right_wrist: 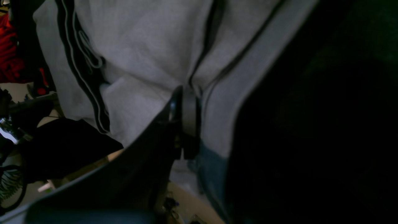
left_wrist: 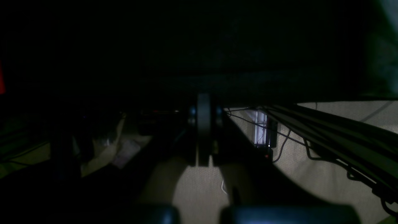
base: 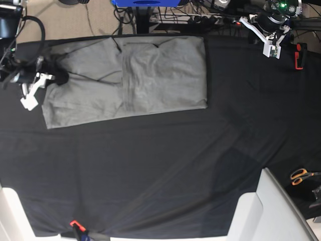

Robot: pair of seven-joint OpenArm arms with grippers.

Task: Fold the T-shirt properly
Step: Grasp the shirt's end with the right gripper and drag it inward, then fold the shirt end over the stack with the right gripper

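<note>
Next, my right gripper drags the T-shirt by the end [base: 56, 94] it holds sideways to my right, because the T-shirt's folded panel [base: 163, 75] still reaches past the middle of the table toward my left arm; it's too early to fold the end over onto the panel.
The light grey T-shirt [base: 150, 75] lies partly folded on the large black cloth [base: 150, 175], at the upper left of the base view. My right gripper [base: 60, 78] is at the shirt's left edge. In the right wrist view its fingers [right_wrist: 186, 102] are pressed together on a pinch of the grey fabric [right_wrist: 140, 46]. My left gripper [base: 271, 42] is at the far upper right, well clear of the shirt. In the dark left wrist view the left gripper [left_wrist: 203, 124] has its fingers together with nothing in them, and the camera looks past the table edge at the floor.
Orange-handled scissors [base: 301, 175] lie at the right edge beside a white panel [base: 271, 211] at the lower right. A red clamp [base: 298, 55] sits near my left arm. A small orange clip [base: 75, 224] holds the cloth's front edge. Cables [left_wrist: 311, 149] run under the table.
</note>
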